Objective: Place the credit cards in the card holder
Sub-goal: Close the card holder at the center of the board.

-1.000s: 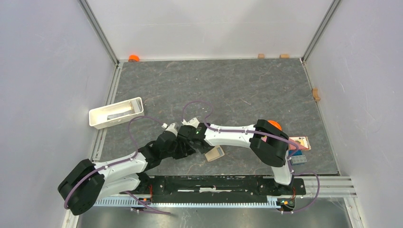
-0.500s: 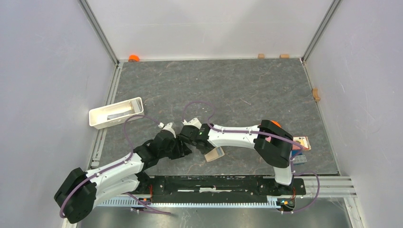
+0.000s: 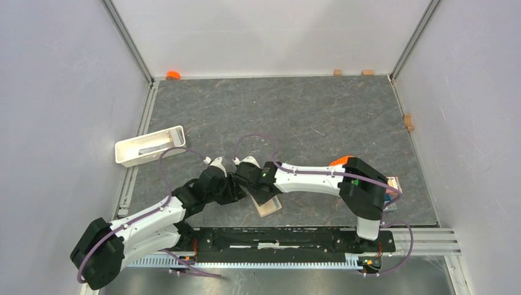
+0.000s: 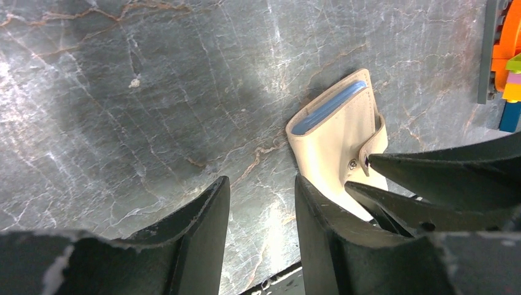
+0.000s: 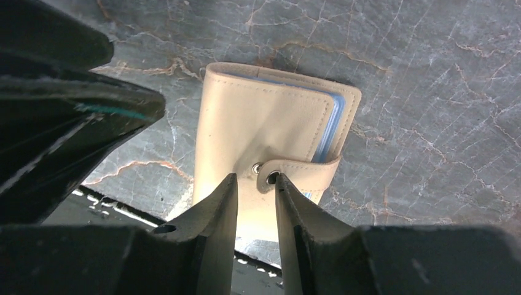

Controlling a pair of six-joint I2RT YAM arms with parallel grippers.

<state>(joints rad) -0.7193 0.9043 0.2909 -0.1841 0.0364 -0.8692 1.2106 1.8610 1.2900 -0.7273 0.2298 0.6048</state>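
The card holder is unheld under its loose tab (image 5: 304, 174), so next my left gripper pushes down the holder's folded side (image 5: 215, 138) while my right gripper pinches the tip of the tab.
The card holder (image 3: 269, 206) (image 4: 335, 135) (image 5: 270, 129) is a beige folded wallet that lies flat near the table's front edge, with blue-grey pockets showing at its edge. Its snap tab (image 5: 301, 169) is unsnapped. My right gripper (image 3: 261, 195) (image 5: 255, 179) stands open a little over the holder, one fingertip at the tab's snap hole and nothing between the fingers. My left gripper (image 3: 236, 190) (image 4: 261, 190) is open just left of the holder, over bare table. The credit cards (image 3: 394, 182) lie at the right edge, mostly hidden behind the right arm.
A white tray (image 3: 150, 146) sits at the left edge. Coloured toy bricks (image 4: 507, 55) lie on the table's right side. Small wooden blocks (image 3: 408, 121) and an orange object (image 3: 173, 75) sit by the walls. A black rail (image 3: 289, 236) runs along the near edge.
The right gripper has opened and moved toward the near edge over the holder. The holder has shifted and turned slightly toward that edge. The left gripper has drawn back a little.
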